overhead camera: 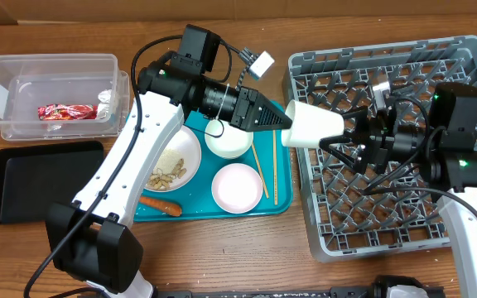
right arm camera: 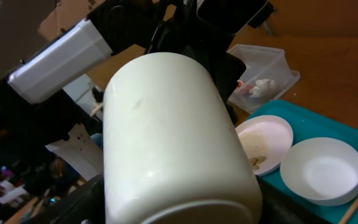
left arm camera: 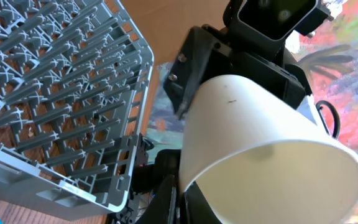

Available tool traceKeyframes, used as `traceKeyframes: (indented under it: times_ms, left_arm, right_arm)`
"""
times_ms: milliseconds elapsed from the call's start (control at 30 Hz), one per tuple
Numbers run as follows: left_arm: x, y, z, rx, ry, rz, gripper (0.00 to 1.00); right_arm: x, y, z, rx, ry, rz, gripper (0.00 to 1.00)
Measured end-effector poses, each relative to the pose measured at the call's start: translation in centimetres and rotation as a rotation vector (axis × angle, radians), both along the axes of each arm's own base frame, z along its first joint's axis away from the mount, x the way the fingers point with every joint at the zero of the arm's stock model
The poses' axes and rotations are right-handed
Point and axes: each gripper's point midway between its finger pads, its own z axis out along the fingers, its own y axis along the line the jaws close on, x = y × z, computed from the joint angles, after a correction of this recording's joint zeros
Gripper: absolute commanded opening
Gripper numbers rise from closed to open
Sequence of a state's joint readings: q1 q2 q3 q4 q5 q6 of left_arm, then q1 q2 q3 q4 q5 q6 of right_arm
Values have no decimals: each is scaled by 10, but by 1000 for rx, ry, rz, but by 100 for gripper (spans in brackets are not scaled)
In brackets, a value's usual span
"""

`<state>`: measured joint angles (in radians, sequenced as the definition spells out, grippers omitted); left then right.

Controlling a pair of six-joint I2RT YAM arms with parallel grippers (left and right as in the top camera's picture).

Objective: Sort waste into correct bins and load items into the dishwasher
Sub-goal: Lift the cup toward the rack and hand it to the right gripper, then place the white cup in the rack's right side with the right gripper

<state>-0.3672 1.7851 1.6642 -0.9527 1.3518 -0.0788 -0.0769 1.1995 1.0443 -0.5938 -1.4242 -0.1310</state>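
Observation:
The cup's rim [overhead camera: 294, 124] is pinned by my left gripper. That gripper should open and move away first, and then my right gripper will carry the cup by its base [overhead camera: 336, 126] into the dish rack.
The small white cup [overhead camera: 313, 126] is held on its side in the air at the left edge of the grey dish rack [overhead camera: 387, 223]. My left gripper [overhead camera: 285, 124] is shut on the cup's rim, one finger inside and one outside [left arm camera: 180, 202]. My right gripper [overhead camera: 334, 136] has its fingers against both sides of the cup's base end [right arm camera: 176, 208]. The plate with rice [overhead camera: 172, 165], the carrot [overhead camera: 160, 204], two white bowls [overhead camera: 228, 141] [overhead camera: 237, 185] and the chopsticks [overhead camera: 275, 174] lie on the teal tray [overhead camera: 214, 211].
The clear tub [overhead camera: 7, 83] at the far left holds the red wrapper [overhead camera: 67, 111] and the foil ball [overhead camera: 106, 101]. The black tray [overhead camera: 40, 178] lies in front of it. The rack's grid [left arm camera: 55, 81] fills the right side of the table.

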Motion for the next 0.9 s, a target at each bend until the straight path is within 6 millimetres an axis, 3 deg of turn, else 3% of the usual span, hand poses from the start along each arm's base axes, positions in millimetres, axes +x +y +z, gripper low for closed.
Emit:
traceKeyframes:
  times_ms: [467, 633, 767, 900]
  left_arm:
    - [1, 0, 1, 1, 15, 3, 5]
    - [0, -1, 0, 10, 22, 6, 33]
    - [2, -2, -8, 51, 17, 23, 48]
    - [8, 3, -30, 185, 43, 89, 50]
  right_arm:
    - [0, 0, 5, 8, -35, 11, 61]
    - [2, 0, 5, 2, -56, 7, 61]
    - [7, -1, 2, -19, -54, -20, 59]
    - [20, -6, -8, -77, -33, -99, 57]
